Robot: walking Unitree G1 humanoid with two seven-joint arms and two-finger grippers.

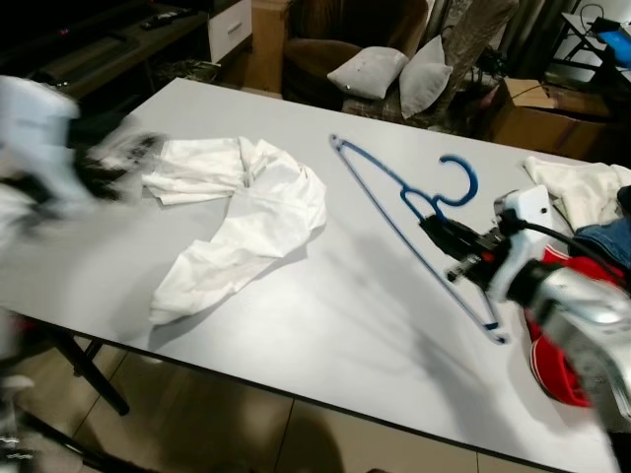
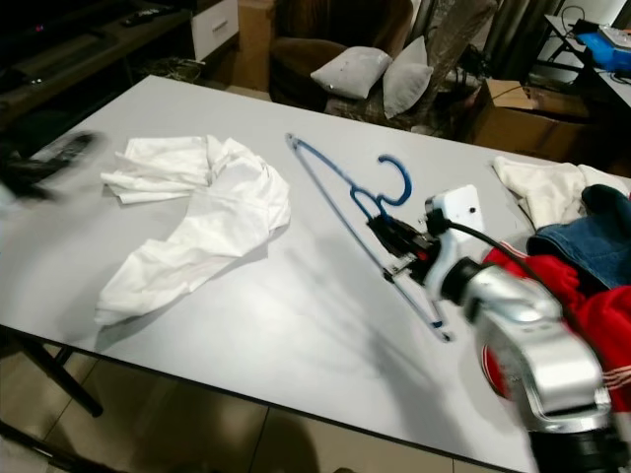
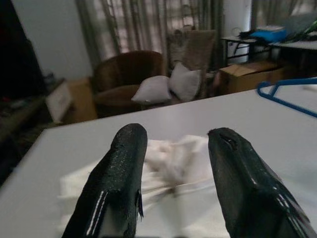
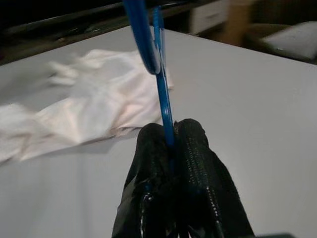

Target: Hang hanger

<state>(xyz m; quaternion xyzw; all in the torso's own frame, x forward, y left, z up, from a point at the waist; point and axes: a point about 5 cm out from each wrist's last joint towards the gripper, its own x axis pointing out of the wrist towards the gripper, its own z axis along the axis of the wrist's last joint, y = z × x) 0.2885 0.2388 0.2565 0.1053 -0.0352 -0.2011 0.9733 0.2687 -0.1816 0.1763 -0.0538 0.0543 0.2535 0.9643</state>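
The near fold of the red cloth [image 1: 554,360] sticks out clear of the denim, so the red cloth will slip free and leave the denim behind when the robot pulls.
A blue wire hanger [image 1: 394,197] is tilted over the white table [image 1: 325,325], hook toward the far side. My right gripper [image 1: 439,233] is shut on the hanger [image 4: 161,84] near its neck, the two black fingers [image 4: 195,148] pinched on the thin blue bar. A crumpled white shirt [image 1: 246,212] lies on the table to the left of the hanger. My left gripper [image 3: 176,144] hovers open just above the shirt's left end [image 3: 168,163], nothing between its fingers; the left arm [image 1: 49,148] is blurred at the table's left edge.
A pile of clothes [image 1: 592,217], white, denim and red, lies at the table's right end. Behind the table stand a brown armchair with grey cushions [image 1: 385,69], cardboard boxes [image 1: 542,113] and a dark TV bench [image 1: 108,44]. Tiled floor below the near edge.
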